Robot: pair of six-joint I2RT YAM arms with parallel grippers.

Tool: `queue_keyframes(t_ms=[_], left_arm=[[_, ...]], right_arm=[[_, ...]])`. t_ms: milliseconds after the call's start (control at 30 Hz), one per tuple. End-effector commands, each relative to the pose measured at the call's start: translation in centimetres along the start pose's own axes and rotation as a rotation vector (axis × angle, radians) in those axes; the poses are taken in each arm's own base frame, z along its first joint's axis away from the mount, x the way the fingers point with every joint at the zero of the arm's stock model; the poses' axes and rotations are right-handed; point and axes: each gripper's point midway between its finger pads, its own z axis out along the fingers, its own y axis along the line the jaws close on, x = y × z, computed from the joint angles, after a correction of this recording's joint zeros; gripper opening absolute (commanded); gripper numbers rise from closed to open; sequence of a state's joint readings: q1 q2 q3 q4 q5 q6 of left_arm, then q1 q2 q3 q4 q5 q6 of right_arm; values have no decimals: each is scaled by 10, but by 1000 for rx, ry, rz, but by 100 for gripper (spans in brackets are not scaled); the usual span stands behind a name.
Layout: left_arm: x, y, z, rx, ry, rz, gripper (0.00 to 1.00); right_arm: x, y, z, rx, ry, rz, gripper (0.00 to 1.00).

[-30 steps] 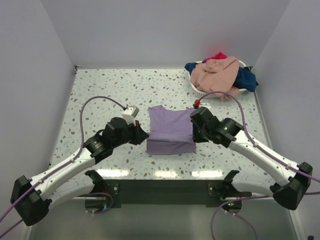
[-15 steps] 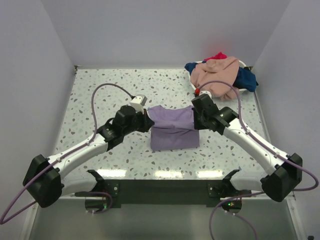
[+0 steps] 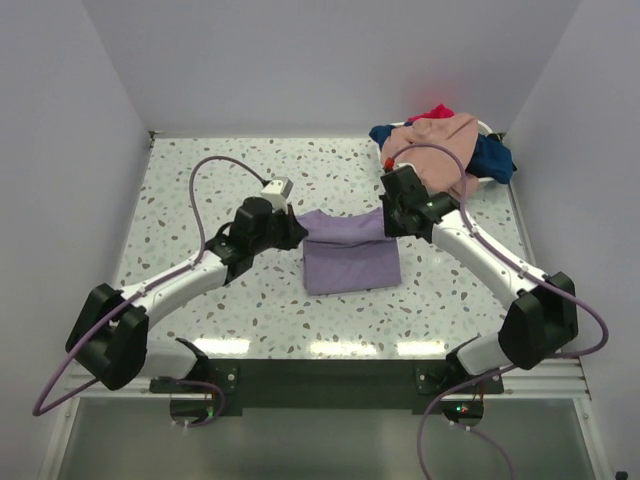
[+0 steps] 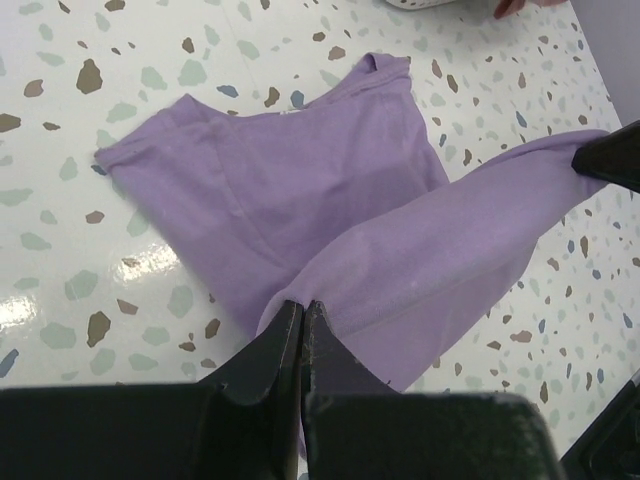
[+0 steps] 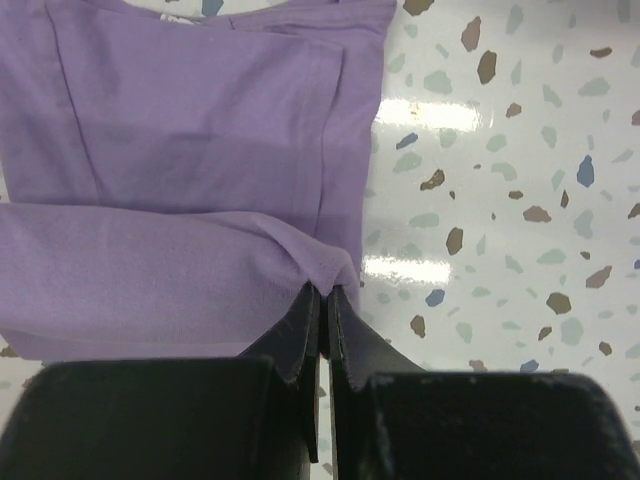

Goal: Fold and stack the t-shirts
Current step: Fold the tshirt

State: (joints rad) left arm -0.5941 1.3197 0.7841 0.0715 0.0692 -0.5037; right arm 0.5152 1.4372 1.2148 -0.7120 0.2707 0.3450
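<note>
My right gripper should next lower its corner of the pinched edge (image 3: 346, 230), stretched straight over the lower layer, toward the collar (image 3: 342, 215) and let go once it lies flat.
A lavender t-shirt (image 3: 350, 264) lies partly folded at the middle of the speckled table. My left gripper (image 3: 300, 233) is shut on one corner of its raised edge, and my right gripper (image 3: 388, 226) is shut on the opposite corner. Between them the pinched edge hangs stretched over the lower layer. The left wrist view has the left gripper (image 4: 303, 303) pinching lavender cloth (image 4: 300, 190). In the right wrist view the right gripper (image 5: 326, 290) pinches a fold of the same shirt (image 5: 180, 150). Peach (image 3: 445, 140), navy (image 3: 494, 156) and red (image 3: 436, 112) t-shirts are heaped at the far right.
The heap of shirts fills a white basket (image 3: 489, 128) in the far right corner, close behind my right arm. Grey walls enclose the table on three sides. Purple cables loop above both arms.
Both grippers have travelled away from the arm bases toward the far side, carrying the lavender shirt's near edge up and over the rest of it. Both stayed shut.
</note>
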Motion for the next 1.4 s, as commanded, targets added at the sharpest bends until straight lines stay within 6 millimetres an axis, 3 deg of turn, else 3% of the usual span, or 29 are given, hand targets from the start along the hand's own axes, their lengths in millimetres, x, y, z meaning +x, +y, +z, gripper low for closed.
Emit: queue_keyframes(t_ms=[0,633,767,833,867,900,967,1100,1133,1200,1233,1300,1333,1367], left_arm=[[-39,-8,9,37,-103,26,0],[-28,36,58,-31,-45,-50,0],[-45,46,81,-46,-61,-77,0],[-57,52,85,-72,-75,-89,40],[-77,52,83,-100,-122,-87,62],[-84,53,79,-123,-135,-89,100],[-109,53,63,-162,-212,-85,100],[-109,54,44,-179,-232,-70,100],[-93,57,43,-176,-201,-74,100],[-81,54,37,-146,-192,-80,100],[-59,57,37,-131,-146,-96,100],[-47,53,35,-92,-137,-112,100],[-27,54,35,-74,-97,-134,100],[-25,51,35,-46,-110,-140,100]], right_arm=[[-34,4,5,-15,-80,-9,0],[-45,8,72,34,-6,-37,0],[-67,3,80,61,-26,-21,0],[-76,2,79,71,-26,-18,26],[-90,3,69,70,-44,-13,41],[-98,4,63,62,-62,-6,62],[-118,5,39,34,-137,8,75],[-125,7,10,-25,-213,13,82],[-114,7,12,-37,-193,8,82],[-107,13,7,-91,-194,13,81],[-90,14,14,-102,-157,13,81],[-78,21,18,-149,-143,22,80],[-62,21,24,-158,-115,26,80],[-58,28,25,-199,-115,32,80]])
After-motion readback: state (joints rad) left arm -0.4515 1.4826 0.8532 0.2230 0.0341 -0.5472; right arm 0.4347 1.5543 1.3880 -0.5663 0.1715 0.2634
